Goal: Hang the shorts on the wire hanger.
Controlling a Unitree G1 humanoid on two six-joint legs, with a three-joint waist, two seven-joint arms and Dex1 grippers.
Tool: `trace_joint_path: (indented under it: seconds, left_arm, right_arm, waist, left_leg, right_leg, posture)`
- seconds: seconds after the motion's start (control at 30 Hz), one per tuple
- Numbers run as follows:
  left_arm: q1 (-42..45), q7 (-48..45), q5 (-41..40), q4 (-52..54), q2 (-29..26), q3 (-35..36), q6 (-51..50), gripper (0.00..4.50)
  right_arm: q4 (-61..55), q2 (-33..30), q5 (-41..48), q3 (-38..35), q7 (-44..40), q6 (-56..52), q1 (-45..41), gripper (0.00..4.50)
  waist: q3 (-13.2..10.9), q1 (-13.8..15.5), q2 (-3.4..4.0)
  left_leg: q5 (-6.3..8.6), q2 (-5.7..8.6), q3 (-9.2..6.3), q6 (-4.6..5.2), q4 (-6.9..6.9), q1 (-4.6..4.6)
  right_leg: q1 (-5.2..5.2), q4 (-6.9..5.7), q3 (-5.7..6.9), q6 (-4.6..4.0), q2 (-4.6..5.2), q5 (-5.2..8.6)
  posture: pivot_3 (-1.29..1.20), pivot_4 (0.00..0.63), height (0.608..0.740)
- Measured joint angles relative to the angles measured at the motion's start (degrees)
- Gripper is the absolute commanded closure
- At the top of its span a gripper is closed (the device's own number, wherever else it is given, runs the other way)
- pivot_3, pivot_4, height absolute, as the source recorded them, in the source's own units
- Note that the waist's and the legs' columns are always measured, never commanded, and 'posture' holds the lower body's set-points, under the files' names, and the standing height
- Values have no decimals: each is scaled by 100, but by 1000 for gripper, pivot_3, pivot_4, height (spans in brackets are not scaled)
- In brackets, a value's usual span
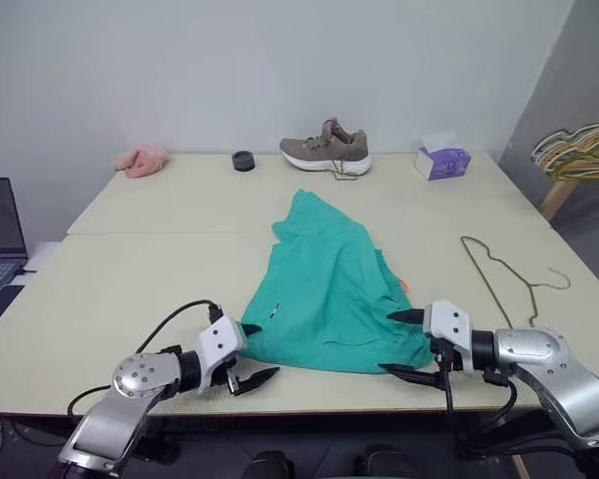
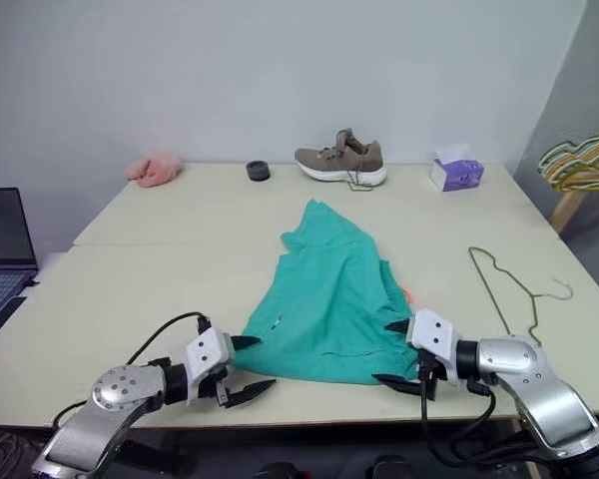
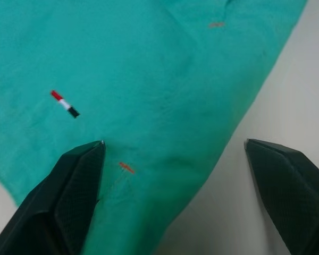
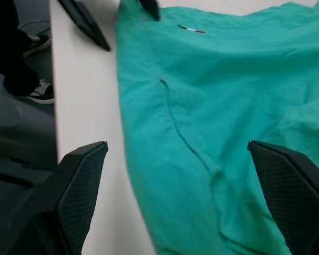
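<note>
The shorts' far end [image 1: 312,215] gets narrower and goes into loose folds. The teal-green shorts [image 1: 324,299] will therefore hang down and spread wider when I lift them and lay them down.
The teal-green shorts [image 1: 329,284] lie spread flat on the beige table [image 1: 130,289], running from the middle to the near edge. A small red, white and black mark [image 3: 65,103] shows on the fabric. The thin wire hanger [image 1: 504,274] lies flat on the table to the right of the shorts, apart from them. My left gripper [image 1: 266,349] is open at the shorts' near left corner, its fingers on either side of the hem. My right gripper [image 1: 386,342] is open at the near right corner, pointing left across the fabric [image 4: 212,117]. Neither holds anything.
Along the table's far edge are a pink cloth [image 1: 141,159], a small black ring [image 1: 244,160], a brown shoe [image 1: 326,148] and a purple tissue box [image 1: 441,162]. A laptop [image 1: 0,239] sits far left. A bunch of coloured hangers [image 1: 579,150] hangs at the right.
</note>
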State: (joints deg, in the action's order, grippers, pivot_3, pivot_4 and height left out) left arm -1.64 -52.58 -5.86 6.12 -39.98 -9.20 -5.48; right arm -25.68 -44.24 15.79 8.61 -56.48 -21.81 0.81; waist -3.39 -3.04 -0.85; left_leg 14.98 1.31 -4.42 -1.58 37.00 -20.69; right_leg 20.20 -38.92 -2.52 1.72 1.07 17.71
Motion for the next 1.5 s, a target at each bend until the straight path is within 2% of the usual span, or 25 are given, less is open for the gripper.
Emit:
trace_joint_path:
  seconds: [0.13, 0.23, 0.37, 0.63, 0.67, 0.73, 0.83, 1.0, 1.2, 1.3, 1.4, 1.5]
  left_arm:
    - [381, 11, 203, -371, 88, -169, 276, 11]
    - [576, 22, 273, -630, 140, -256, 412, 610]
    - [728, -4, 406, -900, 142, -394, 668, 1830]
    - [966, -50, 424, -1421, 130, -387, 864, 4308]
    - [967, -58, 409, -1446, 129, -375, 860, 4476]
    - [967, -73, 346, -1461, 131, -330, 804, 4476]
    - [914, -97, 168, -1412, 141, -221, 627, 4500]
    - [783, -59, -9, -1242, 158, -86, 394, 4500]
    - [605, -88, -188, -1043, 171, 112, 36, 4500]
    - [478, -363, -367, -820, -18, 140, -206, 4500]
    - [590, -699, -548, -809, -186, 146, -442, 4500]
    - [1637, -574, -422, -1594, 56, 124, -383, 4500]
  right_arm:
    - [-108, -13, -75, -2, 107, -13, 64, 0]
    - [-104, -12, -187, -10, 282, 7, 108, 0]
    - [-61, -86, -571, 1, 416, 279, 220, 0]
    - [662, -544, -1739, 386, 397, 1654, 145, 0]
    - [776, -540, -1858, 457, 396, 1810, 62, 0]
    - [1090, -487, -2088, 606, 405, 2062, -185, 0]
    - [1393, -306, -2288, 728, 441, 2295, -492, 616]
    - [1737, -24, -2479, 855, 535, 2489, -681, 2328]
    - [1939, 38, -2449, 858, 430, 2495, -888, 4393]
    - [1951, -3, -2104, 804, 124, 2331, -1057, 4454]
    - [2281, -81, -1843, 664, -206, 2245, -1605, 4454]
    - [3393, 183, -1818, 655, -223, 2288, -2911, 4454]
  waist:
    - [11, -32, 17]
    - [16, -59, 23]
    - [31, -133, 40]
    - [35, -352, 42]
    - [35, -368, 42]
    - [34, -401, 39]
    - [35, -452, 34]
    - [38, -487, 28]
    - [38, -486, 28]
    - [34, -497, 28]
    - [20, -494, 31]
    - [-54, -488, 13]
  left_leg:
    - [0, 1, 3, 0, 1, 0]
    - [0, 1, 1, 0, 1, 5]
    - [0, 1, 2, 0, 1, 13]
    - [-1, 0, 1, 2, -2, 39]
    - [-1, 0, 2, 2, -2, 41]
    - [-1, 0, 2, 2, -2, 42]
    - [-1, 0, 1, 2, -3, 39]
    - [-1, 0, -3, 2, -2, 0]
    - [-1, 1, -4, 2, -3, -2]
    - [-1, 0, -4, 2, -4, -2]
    - [-2, 2, -3, 3, 1, -2]
    - [-18, 8, -5, 28, 7, 2]
  right_leg:
    - [0, 3, -3, 5, 2, -2]
    - [-1, 2, -1, 6, 1, -3]
    - [-6, 2, -2, 7, 1, -3]
    - [-24, -1, -2, 10, 1, -4]
    - [-25, -2, -2, 10, 0, -4]
    - [-25, -2, -3, 11, 0, -5]
    - [-24, -1, -4, 11, 0, -5]
    - [-18, -1, -3, 10, 1, -4]
    - [-16, -2, -3, 10, 2, -4]
    - [-14, -2, -3, 10, 2, -4]
    - [-15, -3, -1, 11, 2, -5]
    - [-19, -5, 10, 12, -1, -43]
  posture:
    - [-192, 7, 740]
    - [-207, 9, 740]
    - [-214, 10, 740]
    - [-209, 7, 740]
    - [-203, 6, 740]
    - [-198, 5, 740]
    - [-188, 3, 740]
    - [-175, 3, 740]
    - [-170, 6, 740]
    - [-163, 9, 740]
    - [-152, 12, 740]
    - [-143, 11, 740]
